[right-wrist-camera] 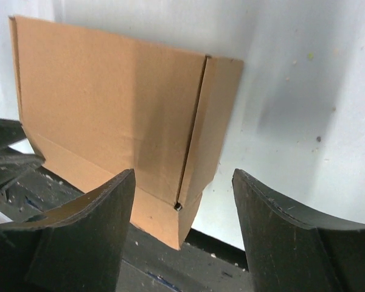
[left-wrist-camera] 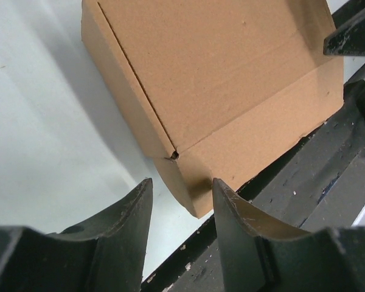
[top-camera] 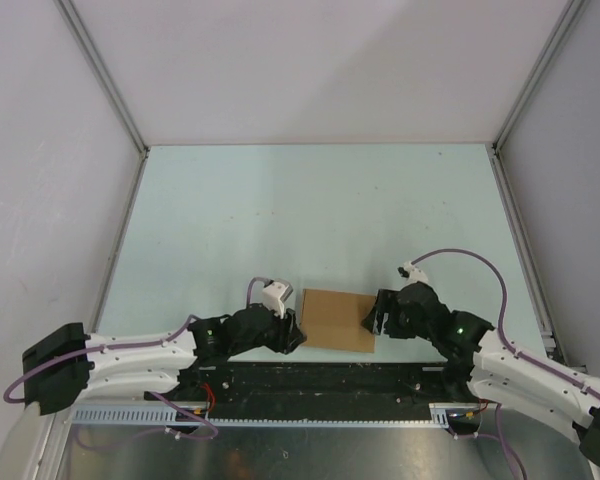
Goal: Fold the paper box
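Note:
I should first hold the box's far corner (top-camera: 373, 294) with my right gripper, because the front flap (top-camera: 340, 341) sticks out at the box's near edge. Then my left gripper will fold the front flap in.
The paper box (top-camera: 338, 320) is a closed, flat brown cardboard box lying near the table's near edge, its front side just short of the black rail. My left gripper (top-camera: 292, 335) sits at the box's left end, open. In the left wrist view the box (left-wrist-camera: 231, 73) has its near corner just ahead of the gap between the left gripper's (left-wrist-camera: 182, 182) fingers, and nothing is held. My right gripper (top-camera: 375, 318) sits at the box's right end, open wide. The right wrist view shows the box (right-wrist-camera: 109, 103) with its corner between the right gripper's (right-wrist-camera: 184, 173) spread fingers, ungripped.
A black rail (top-camera: 330, 380) runs along the near edge, just in front of the box. Pale walls with metal posts close in the table (top-camera: 310, 210) on the left, back and right. The right gripper's finger (left-wrist-camera: 353, 36) shows at the top right of the left wrist view.

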Motion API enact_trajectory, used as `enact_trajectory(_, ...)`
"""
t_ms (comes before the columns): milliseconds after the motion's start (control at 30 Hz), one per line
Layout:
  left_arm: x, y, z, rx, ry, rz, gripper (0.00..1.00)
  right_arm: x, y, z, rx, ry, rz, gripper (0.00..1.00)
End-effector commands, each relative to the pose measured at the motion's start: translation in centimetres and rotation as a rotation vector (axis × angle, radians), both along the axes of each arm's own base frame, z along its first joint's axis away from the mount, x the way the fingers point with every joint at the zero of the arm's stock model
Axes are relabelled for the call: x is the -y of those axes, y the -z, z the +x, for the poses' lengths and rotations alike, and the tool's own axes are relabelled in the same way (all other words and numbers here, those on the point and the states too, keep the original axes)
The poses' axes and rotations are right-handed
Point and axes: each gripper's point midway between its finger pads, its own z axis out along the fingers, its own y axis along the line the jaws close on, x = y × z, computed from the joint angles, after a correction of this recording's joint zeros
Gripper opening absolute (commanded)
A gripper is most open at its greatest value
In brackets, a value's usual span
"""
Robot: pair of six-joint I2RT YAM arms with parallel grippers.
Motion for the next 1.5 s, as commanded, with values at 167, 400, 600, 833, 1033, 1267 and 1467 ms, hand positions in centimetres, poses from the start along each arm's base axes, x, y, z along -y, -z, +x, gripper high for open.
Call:
enact_trajectory(167,1.3,-2.3,0.4,0.037,0.012,-0.066,0.49,-0.8,-3.9,3.8,0.111,0.028,0.105,0.75)
enact_trajectory(400,1.3,-2.7,0.5,0.046,0.008,-0.08,0.48,-1.4,-4.2,5.7,0.132,-0.025,0.121,0.74)
enact_trajectory(600,1.3,-2.7,0.6,0.049,0.009,-0.077,0.49,-1.8,-2.9,6.2,0.099,-0.036,0.105,0.73)
enact_trajectory(833,1.4,-2.5,0.3,0.039,0.016,-0.077,0.46,-1.7,-2.4,6.6,0.086,-0.013,0.097,0.65)
enact_trajectory(1033,1.3,-1.9,0.2,0.028,0.016,-0.073,0.44,-1.8,-1.8,6.5,0.065,-0.009,0.098,0.63)
enact_trajectory(1267,1.3,-0.9,0.0,0.006,0.02,-0.041,0.51,-1.8,-1.6,6.3,0.062,-0.013,0.099,0.62)
enact_trajectory(1467,1.7,-0.9,-0.4,-0.019,0.037,-0.043,0.59,-1.8,-1.3,6.3,0.055,-0.011,0.101,0.62)
